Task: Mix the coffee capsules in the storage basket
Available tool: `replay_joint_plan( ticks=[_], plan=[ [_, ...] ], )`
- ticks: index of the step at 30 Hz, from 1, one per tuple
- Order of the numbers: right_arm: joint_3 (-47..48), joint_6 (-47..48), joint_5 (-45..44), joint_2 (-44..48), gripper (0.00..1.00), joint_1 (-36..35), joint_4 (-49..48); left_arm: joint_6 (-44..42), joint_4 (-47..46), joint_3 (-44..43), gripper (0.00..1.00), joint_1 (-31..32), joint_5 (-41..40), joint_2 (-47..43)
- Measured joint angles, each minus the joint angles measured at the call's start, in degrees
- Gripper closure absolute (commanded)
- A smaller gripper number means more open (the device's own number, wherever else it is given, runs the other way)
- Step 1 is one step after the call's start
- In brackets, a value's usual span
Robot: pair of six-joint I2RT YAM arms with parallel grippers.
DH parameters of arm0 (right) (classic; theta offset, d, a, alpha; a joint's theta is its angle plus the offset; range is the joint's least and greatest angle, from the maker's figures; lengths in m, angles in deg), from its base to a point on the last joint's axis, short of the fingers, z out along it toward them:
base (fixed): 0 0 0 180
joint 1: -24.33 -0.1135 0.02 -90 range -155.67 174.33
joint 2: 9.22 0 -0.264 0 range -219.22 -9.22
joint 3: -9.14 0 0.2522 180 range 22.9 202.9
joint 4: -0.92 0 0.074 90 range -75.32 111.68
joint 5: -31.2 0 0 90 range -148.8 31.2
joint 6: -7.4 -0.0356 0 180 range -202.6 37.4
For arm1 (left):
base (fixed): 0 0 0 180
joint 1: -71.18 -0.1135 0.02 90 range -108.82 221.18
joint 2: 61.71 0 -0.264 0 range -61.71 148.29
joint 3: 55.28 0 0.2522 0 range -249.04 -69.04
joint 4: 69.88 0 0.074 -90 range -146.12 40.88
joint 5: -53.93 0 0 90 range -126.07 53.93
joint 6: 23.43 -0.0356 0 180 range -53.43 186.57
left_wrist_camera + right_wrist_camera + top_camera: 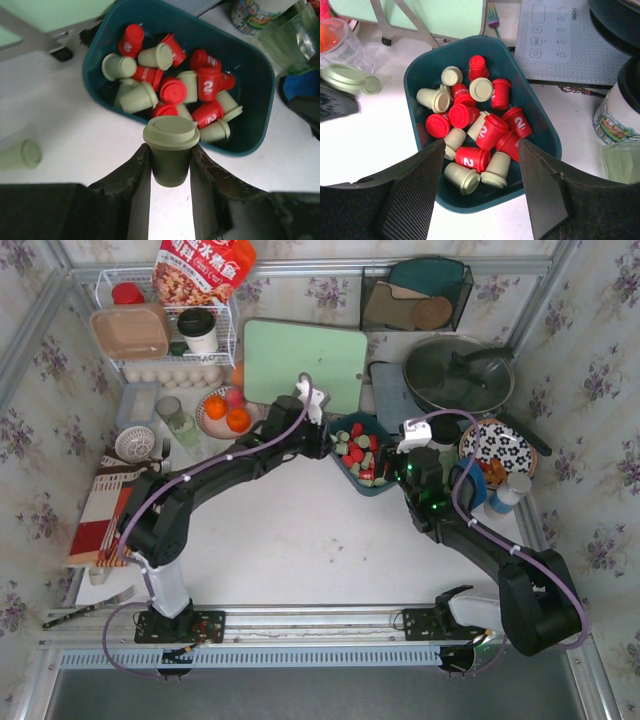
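Observation:
The pale green capsule (171,134) is up beside the basket and the way in is open, so my left gripper keeps going over the basket's rim and lets go above the capsules (207,89) in the basket.
The dark teal storage basket (352,478) stands mid-table with several red and pale green coffee capsules (357,448) jumbled in it. My left gripper (170,156) is shut on a pale green capsule (171,145), held upright just outside the basket's near rim (260,115). Another pale green capsule (22,154) lies loose on the table to the left. My right gripper (480,150) is open and empty, its fingers (415,185) straddling the basket's near edge (540,125) above the capsules (470,115). In the top view, the left gripper (325,440) and right gripper (408,455) flank the basket.
A green cutting board (305,362) stands behind the basket. A grey touch-control pad (565,40) and a lidded pan (458,375) are at the back right. A patterned plate (497,448) and a printed mug (615,115) are at the right. A plate of oranges (227,412) and a clear glass (170,410) are at the left.

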Motion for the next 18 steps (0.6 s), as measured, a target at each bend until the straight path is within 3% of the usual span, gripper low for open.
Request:
replay_joint_plan(
  ticks=[11,15,18],
  plan=[
    [-0.68,-0.17,-3.26,2.51,0.32,0.0,-0.9,4.74,5.81,-22.14,0.69,3.06,-1.36,19.3],
    [-0.79,-0.15,-3.74,2.58,0.32,0.0,-1.25,5.53,8.39,-23.56,0.68,5.66,-0.79,22.14],
    [-0.79,-0.15,-4.09,2.58,0.32,0.0,-1.33,5.53,9.03,-21.64,0.61,7.85,-0.9,21.62]
  ],
)
